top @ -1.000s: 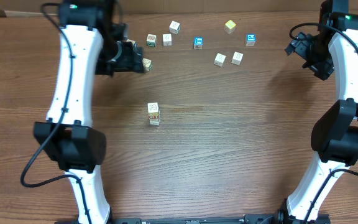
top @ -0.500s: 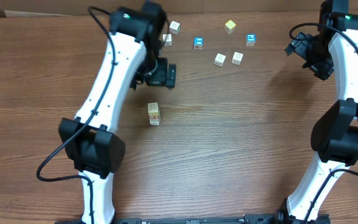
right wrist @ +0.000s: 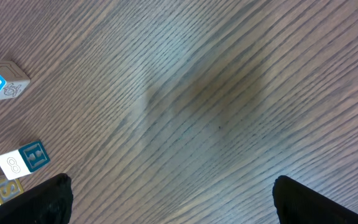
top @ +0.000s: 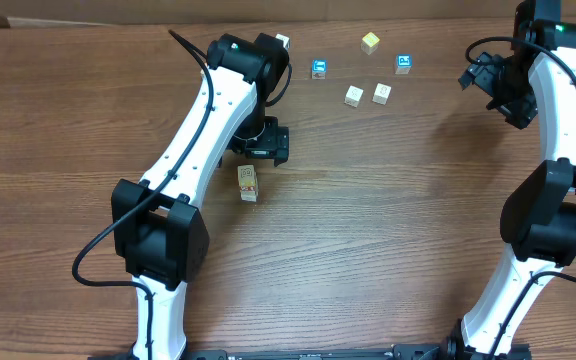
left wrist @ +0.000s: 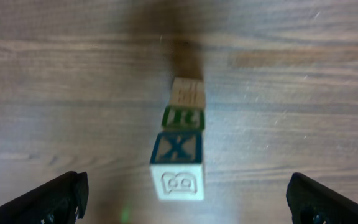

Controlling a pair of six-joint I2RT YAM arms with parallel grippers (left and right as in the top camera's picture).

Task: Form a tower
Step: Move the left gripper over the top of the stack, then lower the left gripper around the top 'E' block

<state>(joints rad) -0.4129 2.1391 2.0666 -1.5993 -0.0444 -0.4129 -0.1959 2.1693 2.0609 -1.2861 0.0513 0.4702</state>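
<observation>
The blue X cube [left wrist: 178, 148] is a little off the green R cube under it, so the robot's left gripper should come down around the tower [top: 248, 183] and squeeze the cubes into line.
The tower [top: 247, 183] is a narrow column of four wooden cubes standing left of the table's middle. In the left wrist view the tower [left wrist: 180, 146] shows an embossed top face, a blue X below it and a green letter lower down. My left gripper [top: 268, 142] hovers just behind and right of the tower. Its jaws stand wide open, and in its own view my left gripper [left wrist: 184, 190] straddles the column's top without touching it. My right gripper [top: 480, 76] hangs open at the far right, and my right gripper [right wrist: 173, 190] has mostly bare wood beneath it.
Loose cubes lie along the back: a pale cube [top: 354, 95], another pale cube [top: 381, 93], a blue-faced cube [top: 319, 68], a second blue-faced cube [top: 403, 63] and a yellow cube [top: 370, 42]. The left arm hides part of the back row.
My left arm has swung from the back-left cubes rightward and forward to the tower, and its jaws have opened slightly further. The right arm has not moved.
</observation>
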